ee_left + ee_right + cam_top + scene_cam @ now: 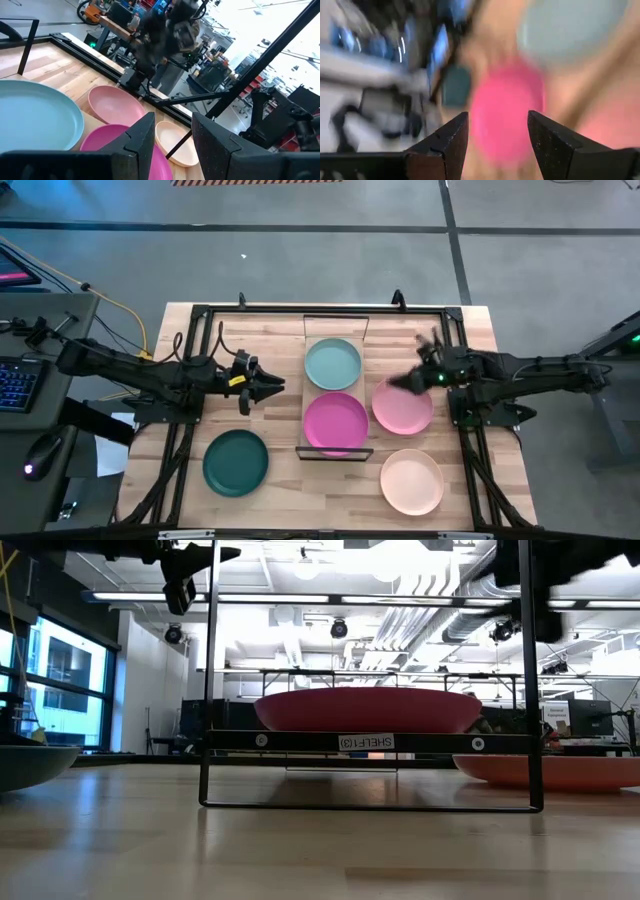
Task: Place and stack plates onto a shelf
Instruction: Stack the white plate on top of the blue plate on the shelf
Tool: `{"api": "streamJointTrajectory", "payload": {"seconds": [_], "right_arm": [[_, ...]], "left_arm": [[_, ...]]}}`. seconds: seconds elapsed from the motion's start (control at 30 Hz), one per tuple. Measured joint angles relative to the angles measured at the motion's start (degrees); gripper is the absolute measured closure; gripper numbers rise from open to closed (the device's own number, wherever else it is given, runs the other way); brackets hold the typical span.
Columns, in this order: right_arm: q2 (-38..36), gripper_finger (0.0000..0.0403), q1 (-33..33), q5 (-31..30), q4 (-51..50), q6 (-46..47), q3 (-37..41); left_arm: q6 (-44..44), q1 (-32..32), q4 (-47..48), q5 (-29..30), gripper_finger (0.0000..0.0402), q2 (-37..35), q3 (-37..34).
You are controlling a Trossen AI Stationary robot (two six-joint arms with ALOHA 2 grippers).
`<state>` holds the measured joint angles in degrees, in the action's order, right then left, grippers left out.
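Observation:
I carry on moving my open right gripper to the cream plate's far rim, on the side next to the light pink plate, until its fingers straddle that rim, because they aren't around the plate yet and it's too early to close them.
The shelf lies in the table's middle. It bears the pale teal plate at its far part and the magenta plate at its near part. The light pink plate rests on the table right of the shelf, and the cream plate nearer. The dark green plate rests at the near left. My left gripper is open and empty, left of the shelf. My right gripper is open and empty, high over the pink plate's far left rim.
A black frame runs round the tabletop's edges. The low view shows the shelf's black wire frame raised on legs, with the magenta plate on it. Bare wood lies between the green plate and the shelf.

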<state>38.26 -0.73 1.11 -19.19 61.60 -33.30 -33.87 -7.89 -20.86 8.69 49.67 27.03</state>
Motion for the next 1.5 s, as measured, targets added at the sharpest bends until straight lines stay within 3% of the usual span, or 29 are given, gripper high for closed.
{"api": "streamJointTrajectory", "payload": {"seconds": [0.07, 0.13, 0.37, 0.57, 1.0, 1.3, 1.4, 1.5], "right_arm": [[0.1, 0.0217, -3.0, 7.0, -6.6, 5.8, 0.0], [0.4, 0.0217, -7.1, 8.9, -11.7, 9.7, 0.0], [5.4, 0.0217, -22.3, 6.3, -16.5, 18.1, 0.0], [14.5, 0.0217, -30.6, 7.0, -16.7, 20.4, 0.0], [31.1, 0.0217, -37.8, 7.1, -16.9, 17.9, 0.0], [38.9, 0.0218, -38.5, 7.5, -16.8, 17.9, 0.0], [41.0, 0.0238, -38.4, 8.1, -16.9, 17.9, -0.2], [42.1, 0.0294, -38.4, 8.4, -17.4, 17.9, -0.3]], "left_arm": [[0.0, 0.0, 0.0, 0.0, 0.0283, 0.0, 0.0], [0.0, 0.0, 0.0, 0.0, 0.0283, 0.0, 0.0], [0.0, 0.0, 0.1, -0.2, 0.0283, 0.0, 0.0], [0.0, 0.0, 0.1, 0.2, 0.0283, 0.0, 0.0], [0.0, 0.0, 0.3, 0.7, 0.0283, 0.0, 0.0], [0.0, 0.0, 2.2, 0.9, 0.0283, 0.0, 0.0], [0.0, 0.0, 2.6, 0.9, 0.0283, 0.0, 0.0], [0.0, 0.0, 2.7, 1.0, 0.0283, 0.0, 0.0]]}}
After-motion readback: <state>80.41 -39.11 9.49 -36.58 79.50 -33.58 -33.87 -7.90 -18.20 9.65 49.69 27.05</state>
